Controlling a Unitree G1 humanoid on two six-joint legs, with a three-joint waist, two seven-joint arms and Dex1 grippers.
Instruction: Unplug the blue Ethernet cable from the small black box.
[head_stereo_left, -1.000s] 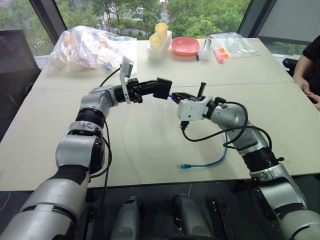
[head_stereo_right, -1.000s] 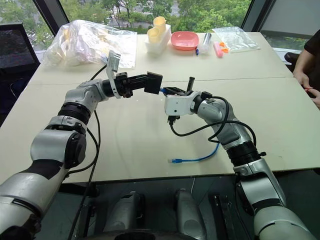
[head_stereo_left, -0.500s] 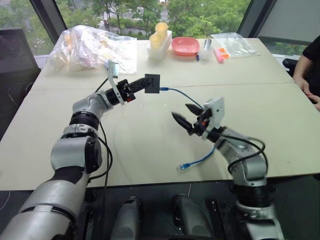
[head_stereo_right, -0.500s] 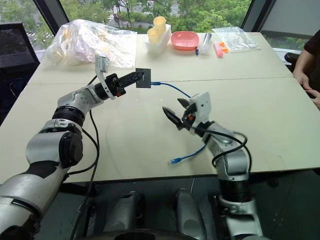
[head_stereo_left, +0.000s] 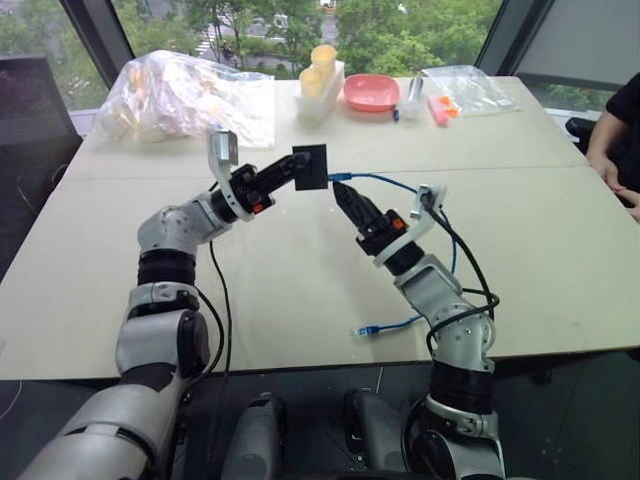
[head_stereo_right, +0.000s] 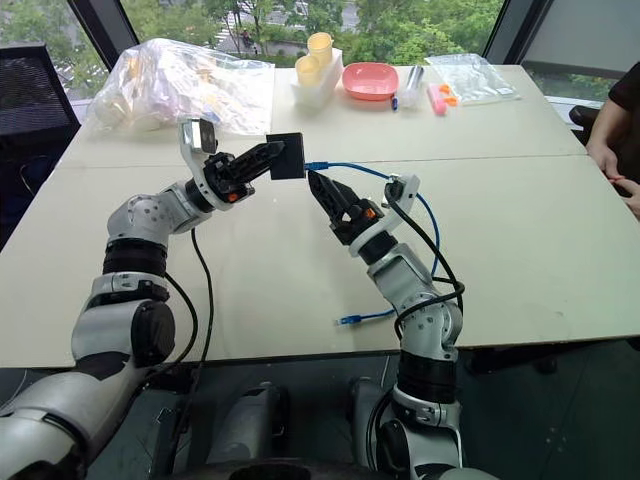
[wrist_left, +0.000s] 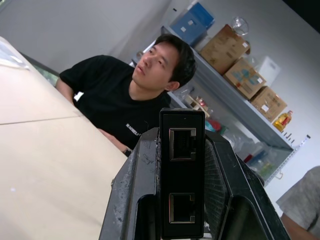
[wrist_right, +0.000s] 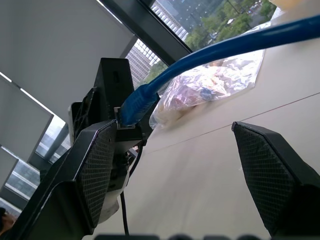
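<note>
The cable's plug (head_stereo_left: 341, 177) is next to one finger of my open right gripper. My left gripper should keep the box (head_stereo_left: 313, 167) still while my right gripper takes the plug.
My left gripper (head_stereo_left: 298, 170) is shut on the small black box (head_stereo_left: 311, 167) and holds it above the table (head_stereo_left: 280, 290). In the left wrist view the box (wrist_left: 182, 170) sits between the fingers (wrist_left: 135, 200), and the two ports on its facing side are empty. The blue Ethernet cable (head_stereo_left: 395, 184) has one plug right at the box's edge (wrist_right: 131, 106); I cannot tell if it is seated. The cable arcs right, then drops to its other plug on the table (head_stereo_left: 369, 329). My right gripper (head_stereo_left: 346, 201) is open just below the near plug, the cable passing over its fingers (wrist_right: 95, 165).
At the table's far side lie a crumpled plastic bag (head_stereo_left: 180, 95), stacked yellow cups in a white holder (head_stereo_left: 320, 70), a pink bowl (head_stereo_left: 370, 92) and a clear pouch (head_stereo_left: 465, 88). A person's arm (head_stereo_left: 615, 140) rests at the right edge. A seated person (wrist_left: 125, 100) faces the table.
My right gripper was shut by the box's plug, opened and dropped away to the right, and has now come back up under the plug, open. The left gripper has rolled the box and drawn back slightly.
</note>
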